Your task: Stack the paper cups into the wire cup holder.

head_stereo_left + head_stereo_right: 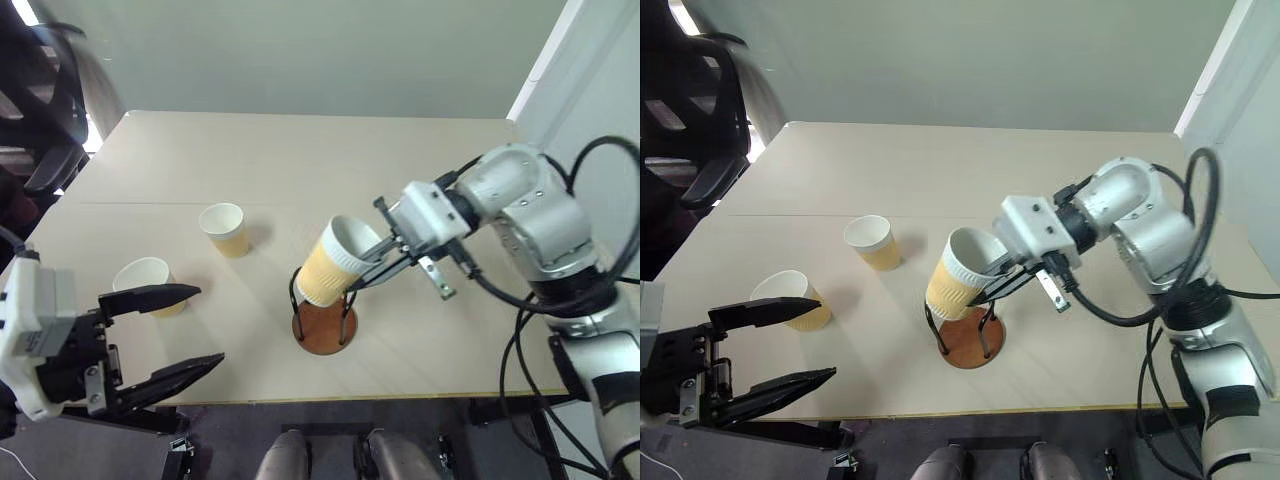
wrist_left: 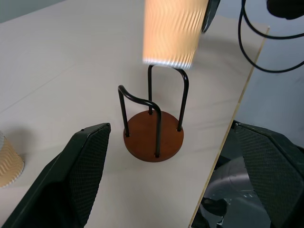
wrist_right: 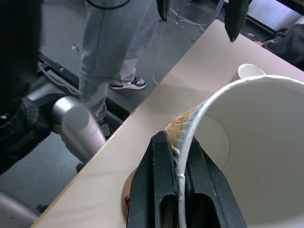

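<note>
The nearer cup will go deep inside the held cup when I lower it, because the paper cups get smaller from wide opening to narrow bottom.
My right gripper is shut on the rim of a paper cup, one finger inside and one outside. The cup hangs tilted, its bottom just over the black loops of the wire cup holder, which stands on its brown disc near the table's front edge. In the right wrist view the fingers pinch the cup wall. Two more paper cups stand upright on the table, one left of the holder and one nearer the left. My left gripper is open and empty, close to that nearer cup.
The beige table ends at a front edge just below the holder. A black chair stands at the back left. A person's legs stand on the floor beside the table. A white wall is on the right.
</note>
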You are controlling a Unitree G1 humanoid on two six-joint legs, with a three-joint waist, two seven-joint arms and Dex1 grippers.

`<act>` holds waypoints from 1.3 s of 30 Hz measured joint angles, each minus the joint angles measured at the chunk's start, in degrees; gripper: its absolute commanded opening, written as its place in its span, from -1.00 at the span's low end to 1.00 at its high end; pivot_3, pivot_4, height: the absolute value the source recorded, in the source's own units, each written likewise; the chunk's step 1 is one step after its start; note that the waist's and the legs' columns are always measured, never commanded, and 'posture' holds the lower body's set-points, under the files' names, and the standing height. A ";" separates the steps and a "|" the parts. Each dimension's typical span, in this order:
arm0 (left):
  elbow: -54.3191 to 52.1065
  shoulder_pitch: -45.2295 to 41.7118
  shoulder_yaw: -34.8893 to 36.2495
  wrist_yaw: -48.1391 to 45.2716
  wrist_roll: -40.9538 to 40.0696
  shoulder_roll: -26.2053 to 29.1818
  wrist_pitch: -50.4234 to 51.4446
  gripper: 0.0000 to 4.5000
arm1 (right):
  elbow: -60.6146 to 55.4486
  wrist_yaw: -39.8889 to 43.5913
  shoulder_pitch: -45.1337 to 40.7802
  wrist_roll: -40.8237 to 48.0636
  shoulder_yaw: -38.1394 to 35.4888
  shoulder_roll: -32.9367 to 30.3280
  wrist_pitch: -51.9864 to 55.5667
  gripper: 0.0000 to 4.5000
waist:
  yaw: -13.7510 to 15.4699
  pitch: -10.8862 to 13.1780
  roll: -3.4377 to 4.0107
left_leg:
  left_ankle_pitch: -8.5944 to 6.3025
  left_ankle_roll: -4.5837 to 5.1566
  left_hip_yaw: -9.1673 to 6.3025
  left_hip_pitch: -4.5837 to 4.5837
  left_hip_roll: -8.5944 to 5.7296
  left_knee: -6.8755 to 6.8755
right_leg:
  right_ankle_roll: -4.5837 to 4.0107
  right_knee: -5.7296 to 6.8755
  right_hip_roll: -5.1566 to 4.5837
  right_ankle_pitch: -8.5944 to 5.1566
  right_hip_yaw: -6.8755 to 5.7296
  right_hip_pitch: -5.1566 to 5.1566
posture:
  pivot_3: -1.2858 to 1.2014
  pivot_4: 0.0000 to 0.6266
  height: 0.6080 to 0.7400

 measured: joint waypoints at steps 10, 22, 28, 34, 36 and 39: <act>-1.73 2.25 1.20 1.03 -0.01 -2.81 -0.69 1.00 | 4.39 0.18 0.09 -7.44 2.61 2.74 -6.00 -0.99 | -0.01 0.00 0.00 | -0.09 -0.05 0.02 -0.06 0.10 -0.01 | -0.03 0.01 0.00 0.16 -0.12 -0.12 | 0.03 -0.52 1.00; -3.55 4.80 2.50 4.00 -0.90 -4.31 -1.73 1.00 | 5.31 0.91 1.18 -10.41 4.54 3.57 -9.25 -0.99 | -0.02 0.00 0.00 | -0.11 -0.08 0.03 -0.04 0.12 0.00 | -0.11 0.02 0.00 0.18 -0.14 -0.12 | 0.03 -0.52 1.00; -3.56 5.40 2.96 4.28 -1.19 -4.31 -2.28 1.00 | 6.44 0.94 1.42 -11.92 5.20 4.59 -11.54 -0.99 | -0.02 0.00 0.00 | -0.11 -0.08 0.03 -0.04 0.13 0.00 | -0.12 0.03 0.00 0.21 -0.15 -0.14 | 0.03 -0.52 1.00; -3.54 5.85 3.23 4.67 -1.23 -4.30 -2.69 1.00 | 7.19 0.94 1.41 -12.55 5.26 5.14 -12.38 -0.28 | -0.02 0.00 0.00 | -0.12 -0.09 0.03 -0.04 0.13 0.00 | -0.13 0.02 0.00 0.21 -0.15 -0.15 | 0.03 -0.52 1.00; -3.53 5.90 3.23 4.71 -1.23 -4.28 -2.74 1.00 | 7.23 0.92 1.41 -12.83 5.26 5.14 -12.44 0.02 | -0.01 0.00 0.00 | -0.12 -0.10 0.03 -0.04 0.13 0.00 | -0.14 0.02 0.01 0.22 -0.15 -0.15 | 0.03 -0.52 1.00; -3.50 5.87 3.23 4.75 -1.22 -4.13 -2.76 1.00 | 7.23 0.86 1.41 -12.89 5.25 5.13 -12.58 0.49 | -0.01 0.00 0.00 | -0.12 -0.10 0.03 -0.05 0.13 0.00 | -0.14 0.02 0.00 0.22 -0.15 -0.14 | 0.03 -0.52 1.00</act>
